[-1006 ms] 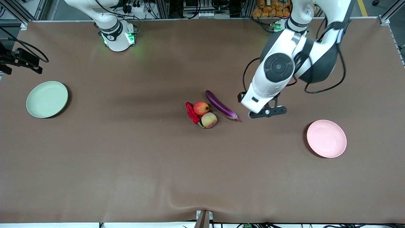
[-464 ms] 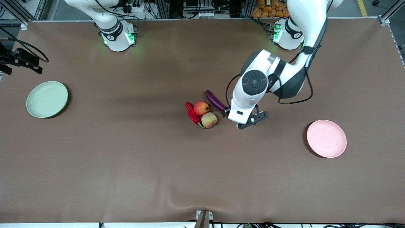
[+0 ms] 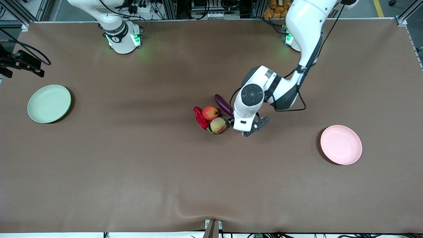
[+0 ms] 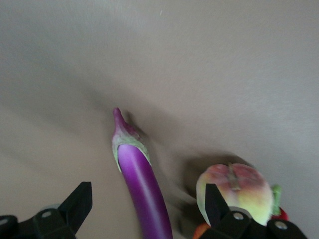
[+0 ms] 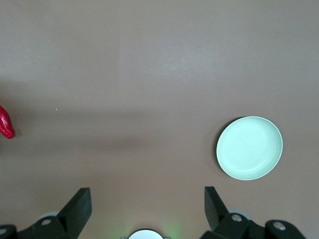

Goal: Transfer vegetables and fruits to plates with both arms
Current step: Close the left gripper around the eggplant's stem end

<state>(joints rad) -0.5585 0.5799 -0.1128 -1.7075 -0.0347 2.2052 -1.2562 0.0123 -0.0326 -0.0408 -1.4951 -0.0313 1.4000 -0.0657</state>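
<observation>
I should go on lowering my left gripper, with its open fingers astride the purple eggplant's narrow body, until they are on both sides of it just below the cap, and then close them.
The purple eggplant lies mid-table, partly covered by the left arm in the front view. The red chili pepper, the red-orange fruit and the peach lie in a cluster beside it. My left gripper is open and low over the eggplant, one finger on each side of it, one finger close to the peach. My right gripper is open and empty, waiting high over the table near its base. It sees the pale green plate and the chili's tip.
The pale green plate sits toward the right arm's end of the table, the pale pink plate toward the left arm's end. My black right gripper shows at the front view's left edge near the green plate.
My left arm has swung from beside the eggplant's stem end to over the eggplant and come down, now covering part of it. The right arm has not moved.
</observation>
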